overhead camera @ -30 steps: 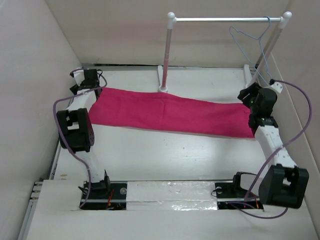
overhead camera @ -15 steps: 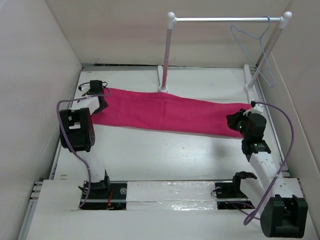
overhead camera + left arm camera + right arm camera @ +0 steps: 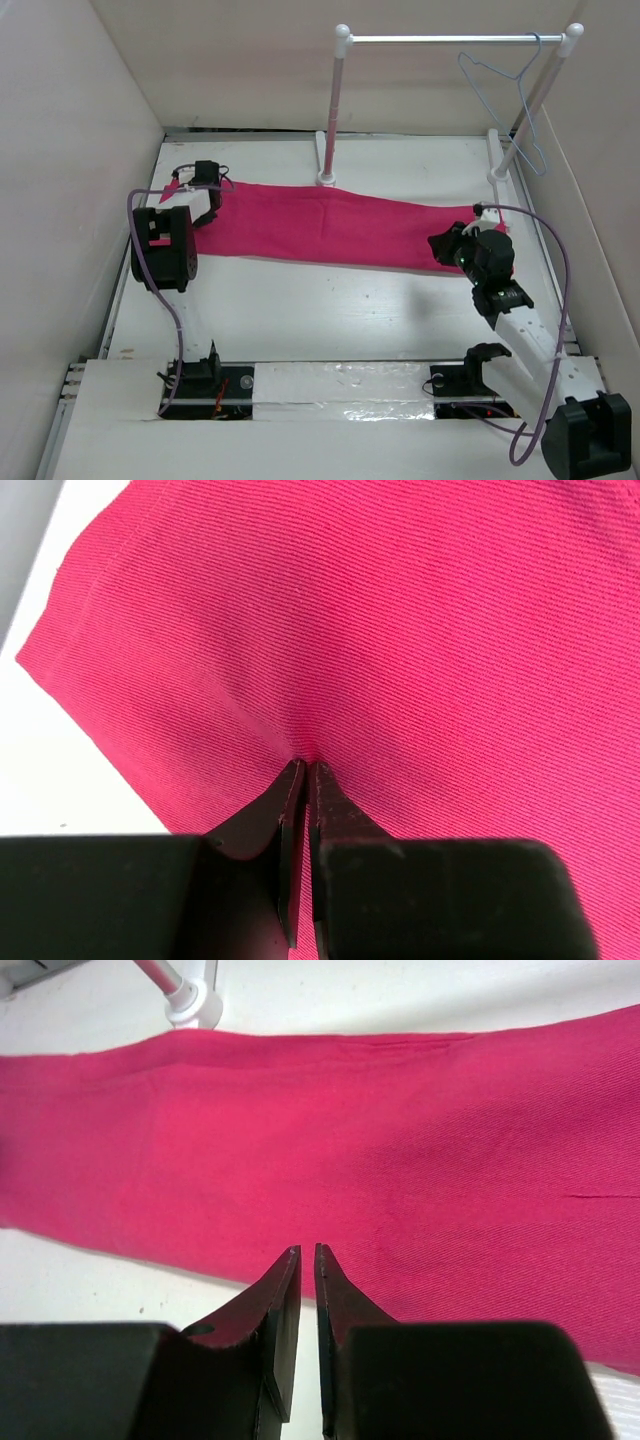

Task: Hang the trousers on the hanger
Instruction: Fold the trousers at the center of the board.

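Note:
I can see that the trousers slant, with their end (image 3: 234, 220) under my left gripper farther back. Next, my left gripper brings that end (image 3: 90, 650) closer and pulls it straight before I hang them.
The magenta trousers (image 3: 340, 225) lie flat and lengthwise across the table, from far left to right. My left gripper (image 3: 200, 215) is at their left end. In the left wrist view it (image 3: 305, 763) is shut on the trousers (image 3: 400, 630), with cloth puckered into the tips. My right gripper (image 3: 440, 245) hovers over their right end. In the right wrist view its jaws (image 3: 308, 1248) are a thin slit apart with nothing between them, above the near edge of the trousers (image 3: 350, 1130). The pale-blue hanger (image 3: 520, 78) hangs from the rack bar at the far right.
A rack with white posts (image 3: 333, 110) and a silver bar (image 3: 450, 39) stands at the back; one post foot (image 3: 192, 1002) touches the cloth's far edge. Beige walls close in the left, back and right sides. Purple cables loop off both arms.
The left gripper slid right onto the trousers' left end and closed on the cloth. The right arm came away from the hanger, moved left over the right end, and its jaws narrowed.

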### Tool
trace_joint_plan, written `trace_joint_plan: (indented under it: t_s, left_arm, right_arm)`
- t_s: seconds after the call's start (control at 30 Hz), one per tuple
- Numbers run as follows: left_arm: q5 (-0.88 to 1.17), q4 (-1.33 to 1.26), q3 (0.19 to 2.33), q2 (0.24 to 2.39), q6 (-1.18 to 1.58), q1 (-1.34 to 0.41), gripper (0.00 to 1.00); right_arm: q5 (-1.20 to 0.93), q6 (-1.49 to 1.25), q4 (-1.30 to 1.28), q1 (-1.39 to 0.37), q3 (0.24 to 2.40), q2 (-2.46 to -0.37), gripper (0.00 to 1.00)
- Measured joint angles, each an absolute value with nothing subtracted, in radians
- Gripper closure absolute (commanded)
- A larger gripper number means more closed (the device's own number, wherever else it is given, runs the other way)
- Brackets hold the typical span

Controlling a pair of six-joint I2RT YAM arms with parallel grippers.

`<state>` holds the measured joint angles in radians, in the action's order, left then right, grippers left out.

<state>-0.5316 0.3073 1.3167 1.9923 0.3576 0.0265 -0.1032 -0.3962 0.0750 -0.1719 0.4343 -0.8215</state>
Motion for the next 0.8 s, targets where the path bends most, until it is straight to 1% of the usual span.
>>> trace_joint_plan:
  t_s: [0.13,0.23,0.27,0.33,0.37,0.43,0.47,0.5,0.53,0.57,0.6,0.63,0.67,0.8]
  left_arm:
    - [-0.569,0.294,1.232,1.943,0.339,0.026,1.00]
    - [-0.580,0.371,1.195,1.902,0.339,0.027,1.00]
    - [-0.579,0.390,1.183,1.889,0.338,0.028,1.00]
    - [-0.566,0.416,1.145,1.856,0.337,0.035,1.00]
    - [-0.554,0.434,1.130,1.839,0.337,0.042,1.00]
    - [-0.537,0.467,1.114,1.820,0.337,0.056,1.00]
    - [-0.530,0.482,1.113,1.816,0.341,0.061,0.99]
    - [-0.526,0.491,1.113,1.814,0.346,0.062,0.90]
    - [-0.524,0.499,1.114,1.813,0.350,0.064,0.75]
    - [-0.524,0.512,1.120,1.808,0.353,0.064,0.68]
    - [-0.522,0.527,1.129,1.801,0.358,0.063,0.62]
    - [-0.517,0.533,1.140,1.789,0.364,0.060,0.54]
    - [-0.511,0.537,1.155,1.771,0.367,0.059,0.53]
    - [-0.475,0.512,1.237,1.693,0.386,0.067,0.54]
  right_arm:
    - [-0.081,-0.398,0.043,-0.173,0.437,-0.763,0.82]
    - [-0.067,-0.397,-0.004,-0.173,0.458,-0.711,0.79]
    - [-0.063,-0.397,-0.019,-0.173,0.466,-0.693,0.75]
    - [-0.056,-0.397,-0.041,-0.173,0.482,-0.654,0.71]
    - [-0.053,-0.395,-0.048,-0.173,0.488,-0.640,0.66]
    - [-0.051,-0.387,-0.062,-0.173,0.501,-0.628,0.63]
    - [-0.052,-0.380,-0.067,-0.173,0.506,-0.630,0.63]
    - [-0.052,-0.372,-0.072,-0.174,0.509,-0.638,0.64]
    - [-0.053,-0.365,-0.075,-0.178,0.509,-0.650,0.66]
    - [-0.055,-0.359,-0.080,-0.181,0.509,-0.661,0.76]
    - [-0.060,-0.351,-0.082,-0.186,0.509,-0.676,0.82]
    - [-0.065,-0.345,-0.084,-0.191,0.509,-0.693,0.91]
    - [-0.069,-0.341,-0.088,-0.200,0.509,-0.706,1.00]
    - [-0.090,-0.315,-0.083,-0.259,0.509,-0.764,1.00]
